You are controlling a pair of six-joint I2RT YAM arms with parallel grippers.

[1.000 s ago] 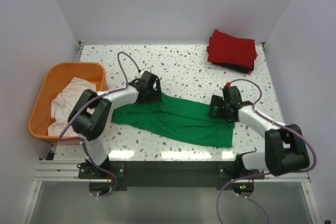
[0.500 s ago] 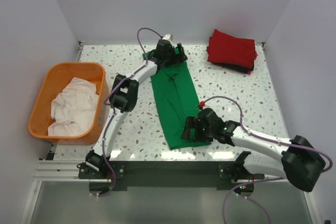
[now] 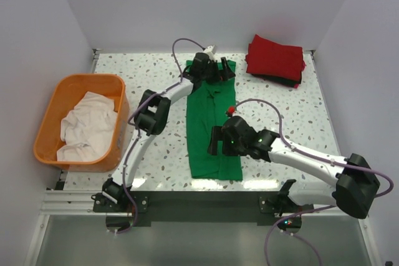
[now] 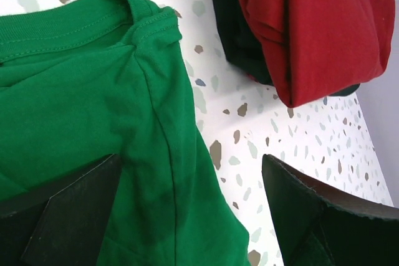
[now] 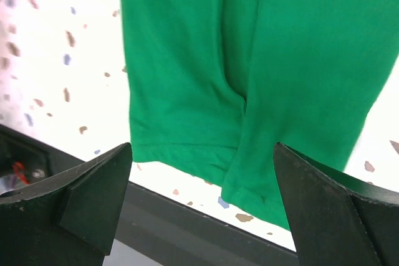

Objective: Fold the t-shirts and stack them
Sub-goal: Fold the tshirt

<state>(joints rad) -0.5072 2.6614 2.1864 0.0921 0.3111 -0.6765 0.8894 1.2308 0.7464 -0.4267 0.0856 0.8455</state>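
Observation:
The green t-shirt has soft creases (image 3: 214,103) running down it, so its near half (image 3: 201,149) will fold over and its collar end will stay in place when I carry its hem.
The bright green t-shirt (image 3: 209,129) lies flat as a long folded strip running from the far middle of the table to its front edge. My left gripper (image 3: 212,71) is open over the collar end; in the left wrist view (image 4: 190,172) green cloth (image 4: 81,91) lies under the spread jaws. My right gripper (image 3: 221,143) is open over the near half; the right wrist view (image 5: 202,154) shows the hem (image 5: 187,147) below it. The red t-shirt (image 3: 274,57) lies folded on the black one (image 3: 283,81) at the far right. The off-white t-shirt (image 3: 84,126) is crumpled in the basket.
The orange plastic basket (image 3: 47,113) stands at the table's left edge. The speckled table's (image 3: 293,123) dark front rail (image 5: 187,222) runs just beyond the shirt's hem. White walls close in the back and sides. The red and black stack (image 4: 312,29) lies close to the right of my left gripper.
The green shirt has swung from lying across the table to lying lengthwise. My left gripper moved to the far end, my right one to the near end, then back up from the hem.

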